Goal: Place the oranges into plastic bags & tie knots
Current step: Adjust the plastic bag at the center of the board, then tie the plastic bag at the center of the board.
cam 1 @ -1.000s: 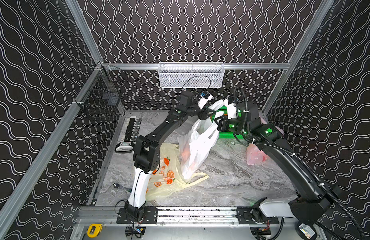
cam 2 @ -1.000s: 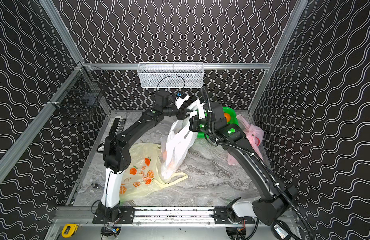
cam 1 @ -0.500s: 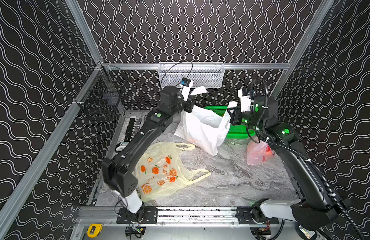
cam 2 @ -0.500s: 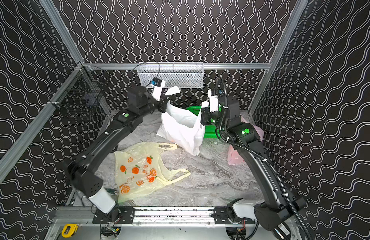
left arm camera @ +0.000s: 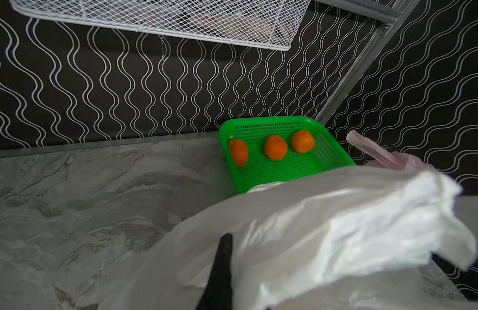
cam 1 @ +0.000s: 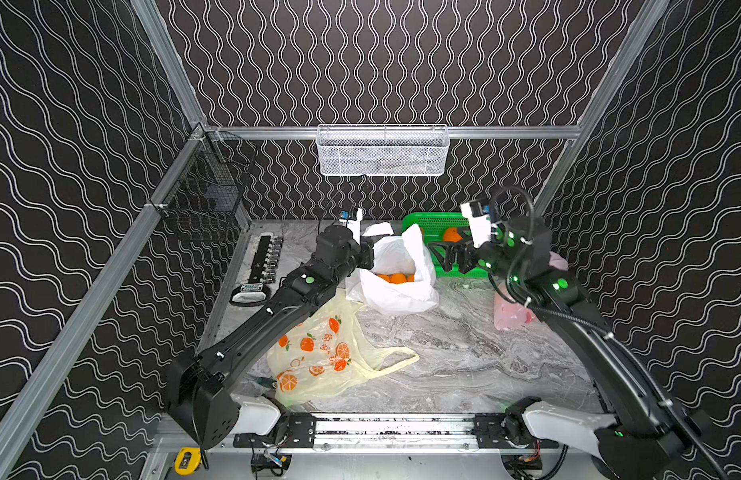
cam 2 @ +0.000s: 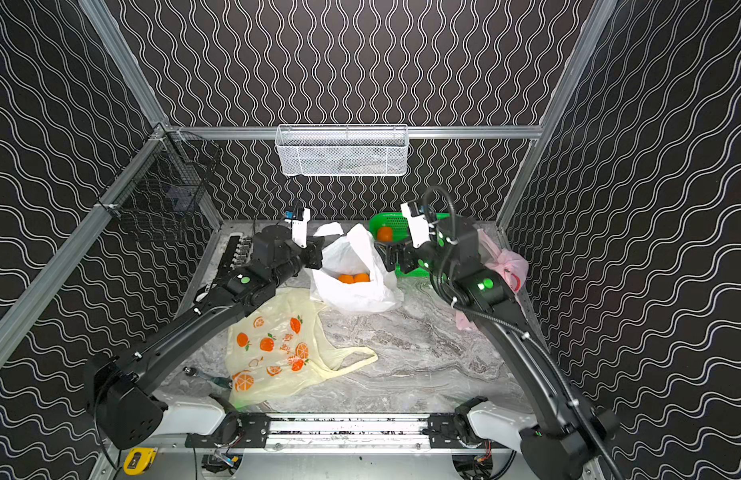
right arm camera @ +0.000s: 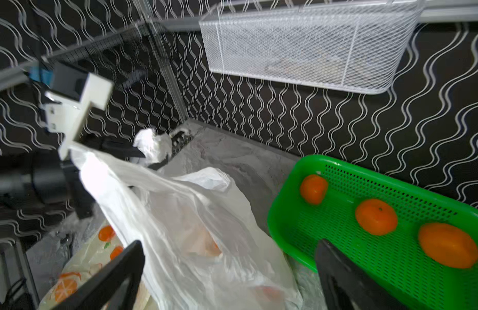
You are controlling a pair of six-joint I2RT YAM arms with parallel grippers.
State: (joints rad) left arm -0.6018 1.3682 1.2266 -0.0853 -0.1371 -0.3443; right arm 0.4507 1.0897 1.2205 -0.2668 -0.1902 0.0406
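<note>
The white bag's free handle is to one side of my right gripper's open fingers, so next my right gripper moves outward, turns and pinches that handle.
A white plastic bag sits at the back middle of the table, mouth up, with oranges showing inside. My left gripper is shut on its left handle; one black finger shows against the white film. My right gripper hangs open between the bag and the green basket, holding nothing. Three oranges lie in the basket. A pale yellow bag with orange prints lies flat in front. A pink bag sits at the right, partly behind my right arm.
On the back wall hangs a white mesh basket, and a black wire basket hangs on the left wall. A socket wrench set lies along the table's left edge. A yellow tape measure rests below the front rail.
My right gripper has let go of the white bag's handle, opened and drawn back toward the basket. The bag, earlier stretched between both grippers, has sunk onto the table. My left gripper came lower.
</note>
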